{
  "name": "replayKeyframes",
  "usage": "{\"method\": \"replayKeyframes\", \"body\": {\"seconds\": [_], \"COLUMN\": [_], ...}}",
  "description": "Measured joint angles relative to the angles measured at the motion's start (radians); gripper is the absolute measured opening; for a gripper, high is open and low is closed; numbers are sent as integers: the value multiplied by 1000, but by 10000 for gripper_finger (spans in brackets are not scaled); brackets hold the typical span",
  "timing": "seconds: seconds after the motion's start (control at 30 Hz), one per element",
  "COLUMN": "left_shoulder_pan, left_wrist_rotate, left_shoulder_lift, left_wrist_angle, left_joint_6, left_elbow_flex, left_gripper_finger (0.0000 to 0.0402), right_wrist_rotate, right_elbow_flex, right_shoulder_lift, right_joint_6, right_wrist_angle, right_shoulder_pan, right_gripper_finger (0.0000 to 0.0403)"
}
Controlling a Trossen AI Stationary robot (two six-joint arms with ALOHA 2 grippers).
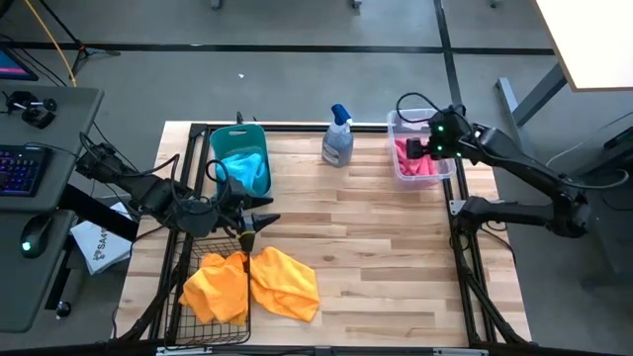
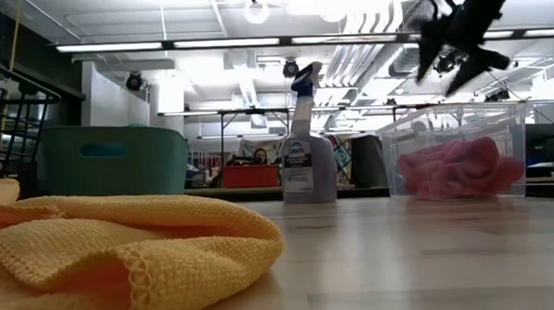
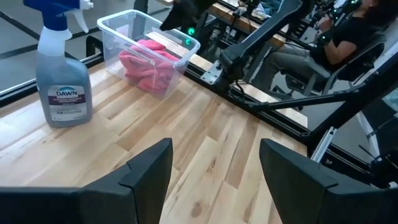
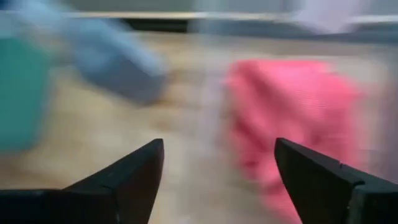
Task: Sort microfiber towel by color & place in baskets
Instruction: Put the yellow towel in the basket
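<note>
The orange-yellow towel next to the wire basket is lying free on open wood (image 1: pixel 344 284). I should keep moving my right gripper toward it until my open fingers are on both sides of its middle (image 1: pixel 285 284).
Pink towels (image 1: pixel 417 166) lie in the clear bin (image 1: pixel 396 123) at the far right, and also show in the low view (image 2: pixel 463 168) and left wrist view (image 3: pixel 148 62). A blue towel (image 1: pixel 247 168) fills the teal tub (image 1: pixel 237 133). One orange-yellow towel (image 1: pixel 213 287) lies in the black wire basket (image 1: pixel 178 297). Another orange-yellow towel (image 1: pixel 287 284) lies on the table beside it (image 2: pixel 120 249). My right gripper (image 1: pixel 413 148) hangs open and empty above the bin (image 4: pixel 217 168). My left gripper (image 1: pixel 262 220) is open and empty, hovering between tub and basket (image 3: pixel 214 168).
A spray bottle with a blue trigger (image 1: pixel 338 138) stands at the far edge between the tub and the clear bin (image 2: pixel 308 158). Bare wooden tabletop (image 1: pixel 386 257) stretches across the middle and near right. A black frame rail (image 1: pixel 460 247) runs along the table's right side.
</note>
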Motion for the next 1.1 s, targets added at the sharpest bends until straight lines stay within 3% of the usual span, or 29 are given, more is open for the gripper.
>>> {"method": "replayKeyframes", "body": {"seconds": [0.13, 0.23, 0.43, 0.57, 0.8, 0.97, 1.1], "left_shoulder_pan": [0, 0, 1, 1, 1, 1, 1], "left_wrist_rotate": [-2, -3, -46, -59, -59, -57, -51], "left_shoulder_lift": [0, 0, 0, 0, 1, 1, 1], "left_wrist_angle": [0, -2, -2, -2, -1, -1, 0], "left_joint_6": [0, 1, 19, 19, 16, 8, 0], "left_elbow_flex": [0, 0, 0, 0, 0, 0, 0], "left_gripper_finger": [230, 230, 230, 230, 230, 230, 230], "right_wrist_rotate": [-167, -186, 18, 73, 50, 50, 122], "right_elbow_flex": [2, 1, 1, 1, 29, 214, 393], "right_shoulder_lift": [-42, -32, 130, 324, 682, 885, 1021], "right_joint_6": [41, 112, 143, 94, 75, -16, -150], "right_wrist_angle": [110, 212, 591, 770, 939, 845, 708], "right_shoulder_pan": [139, 343, 789, 966, 1091, 1118, 1129], "right_gripper_finger": [311, 312, 312, 312, 312, 312, 312]}}
